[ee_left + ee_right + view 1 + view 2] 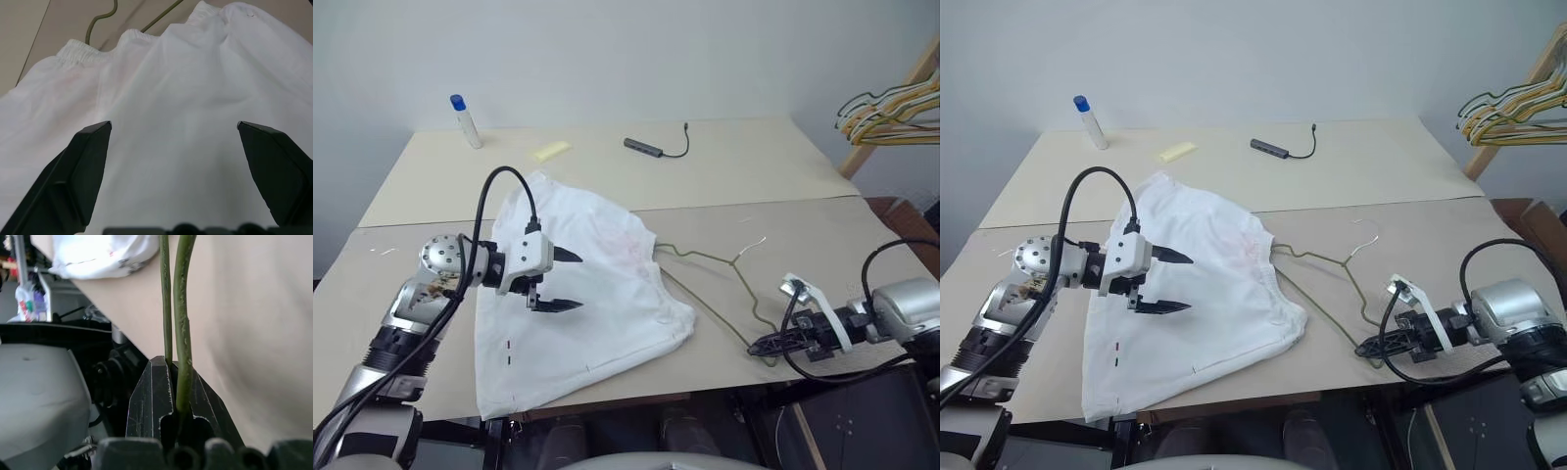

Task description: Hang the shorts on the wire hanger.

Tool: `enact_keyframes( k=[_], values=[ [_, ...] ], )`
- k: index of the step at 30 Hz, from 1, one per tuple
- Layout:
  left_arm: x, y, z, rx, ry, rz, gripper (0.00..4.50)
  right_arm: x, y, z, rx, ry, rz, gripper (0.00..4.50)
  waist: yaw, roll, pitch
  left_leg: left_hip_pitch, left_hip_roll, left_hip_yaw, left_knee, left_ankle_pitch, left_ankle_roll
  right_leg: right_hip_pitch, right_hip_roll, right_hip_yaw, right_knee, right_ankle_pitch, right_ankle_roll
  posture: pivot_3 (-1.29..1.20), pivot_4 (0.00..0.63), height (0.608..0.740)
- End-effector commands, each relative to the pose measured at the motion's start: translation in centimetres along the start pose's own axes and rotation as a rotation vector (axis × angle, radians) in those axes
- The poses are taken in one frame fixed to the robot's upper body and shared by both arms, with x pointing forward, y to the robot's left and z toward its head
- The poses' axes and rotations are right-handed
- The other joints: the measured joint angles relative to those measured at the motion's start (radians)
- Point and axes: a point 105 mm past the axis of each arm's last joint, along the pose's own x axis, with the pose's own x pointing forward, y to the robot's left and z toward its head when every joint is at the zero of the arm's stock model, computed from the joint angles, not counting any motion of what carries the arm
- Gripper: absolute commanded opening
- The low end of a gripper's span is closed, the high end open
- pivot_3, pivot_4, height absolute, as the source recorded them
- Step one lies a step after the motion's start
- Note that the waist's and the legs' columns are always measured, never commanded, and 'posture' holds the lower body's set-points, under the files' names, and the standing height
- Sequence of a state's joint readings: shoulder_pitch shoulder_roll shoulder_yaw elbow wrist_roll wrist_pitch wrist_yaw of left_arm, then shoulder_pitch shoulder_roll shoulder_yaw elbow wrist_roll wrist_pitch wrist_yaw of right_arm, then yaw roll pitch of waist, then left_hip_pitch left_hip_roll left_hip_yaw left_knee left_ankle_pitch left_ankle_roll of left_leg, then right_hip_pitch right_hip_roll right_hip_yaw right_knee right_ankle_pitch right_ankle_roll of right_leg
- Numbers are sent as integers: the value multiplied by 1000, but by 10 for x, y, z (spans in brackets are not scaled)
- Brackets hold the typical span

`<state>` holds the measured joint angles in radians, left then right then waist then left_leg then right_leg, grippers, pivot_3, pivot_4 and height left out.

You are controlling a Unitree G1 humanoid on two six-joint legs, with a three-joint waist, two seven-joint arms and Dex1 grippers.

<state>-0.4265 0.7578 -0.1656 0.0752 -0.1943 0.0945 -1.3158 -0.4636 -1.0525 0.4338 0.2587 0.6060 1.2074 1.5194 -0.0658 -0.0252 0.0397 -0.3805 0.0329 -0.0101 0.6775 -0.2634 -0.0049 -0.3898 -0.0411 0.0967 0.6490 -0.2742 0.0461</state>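
The gathered waistband [653,257] lies slack over the wire hanger's tucked end [664,271], so the waistband's edge will droop open between the robot's grippers when the robot lifts it.
The white wrinkled shorts [582,294] lie spread on the table, one hem at its front edge, with a tiny red and dark mark [510,352] near that hem. My left gripper [570,281] hovers open just above the shorts' middle, its black fingers [83,176] wide apart over the cloth. The thin olive-grey wire hanger [724,289] lies to the right of the shorts, one end tucked under the waistband [80,49]. My right gripper [766,345] is shut on the wire hanger's near corner by the table's front edge; the wire [182,323] runs out between its closed fingers.
At the back of the table stand a white bottle with a blue cap [465,120], a yellow sticky pad [552,150] and a dark adapter with a cable [656,147]. Bunched yellow and dark hangers [891,113] hang on a wooden pole at the far right.
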Motion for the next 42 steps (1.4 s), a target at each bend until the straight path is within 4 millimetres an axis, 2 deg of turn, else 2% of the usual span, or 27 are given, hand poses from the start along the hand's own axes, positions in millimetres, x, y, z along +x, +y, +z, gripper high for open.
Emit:
enact_keyframes(
  k=[1, 8, 14, 21, 25, 29, 31, 35, 42],
  values=[
    [-2, 2, 8, 32, -15, 20, 4469, -6, 9, 10, -75, 17, 47, 0, 1, 0, 0, 0, 0, 0, 0, 0, 0, 0, 0, 0, 0, 0, 0, -20, 0, 740],
    [1, 0, 9, 34, -15, 20, 4469, -1, 4, 31, -75, -11, 68, 0, 0, 0, 0, 1, 0, 0, 0, 0, 0, 0, 0, 0, 1, 0, -1, -2, 0, 740],
    [1, -1, 6, 35, -4, 26, 4469, 7, 9, 22, -157, 85, 96, 0, 13, 1, 0, 0, 0, -1, 1, 0, 0, 0, 0, 0, 1, 0, 0, 11, 0, 740],
    [3, -4, 5, 27, -4, 27, 4469, -5, 5, 43, -141, -7, 72, 0, 23, 1, 0, 2, 0, 0, 1, 0, 0, 0, 0, 0, 2, 1, -1, 15, 0, 740],
    [4, -5, 3, 29, 0, 24, 4469, -6, 7, 45, -149, -23, 88, 0, 27, 1, 0, 2, 0, 0, 1, 0, 1, 0, 0, 0, 3, 0, -1, 10, 0, 740],
    [6, -4, 4, 34, -2, 20, 4469, 4, 15, 33, -176, 58, 133, 0, 28, 1, 0, 0, 0, 0, 2, 0, 1, 0, -1, 0, 2, 0, -1, 4, 0, 740],
    [7, -4, 5, 36, -5, 18, 4469, 10, 11, 29, -159, 97, 123, 0, 28, 1, 0, 1, 0, 0, 2, 0, 1, 0, -1, 0, 3, 0, -1, 2, 0, 740],
    [9, -5, 6, 37, -11, 16, 4469, 18, -1, 41, -70, 78, 83, 0, 20, 1, 0, 2, 0, 0, 2, 0, 1, 1, 0, 0, 4, 0, -1, 0, 0, 740],
    [10, -7, 6, 36, -13, 9, 4469, 21, -3, 56, -71, 47, 68, 0, 23, 2, 0, 2, 0, 0, 2, 0, 1, -1, 0, 0, 6, 0, -1, 6, 0, 740]
  ],
)
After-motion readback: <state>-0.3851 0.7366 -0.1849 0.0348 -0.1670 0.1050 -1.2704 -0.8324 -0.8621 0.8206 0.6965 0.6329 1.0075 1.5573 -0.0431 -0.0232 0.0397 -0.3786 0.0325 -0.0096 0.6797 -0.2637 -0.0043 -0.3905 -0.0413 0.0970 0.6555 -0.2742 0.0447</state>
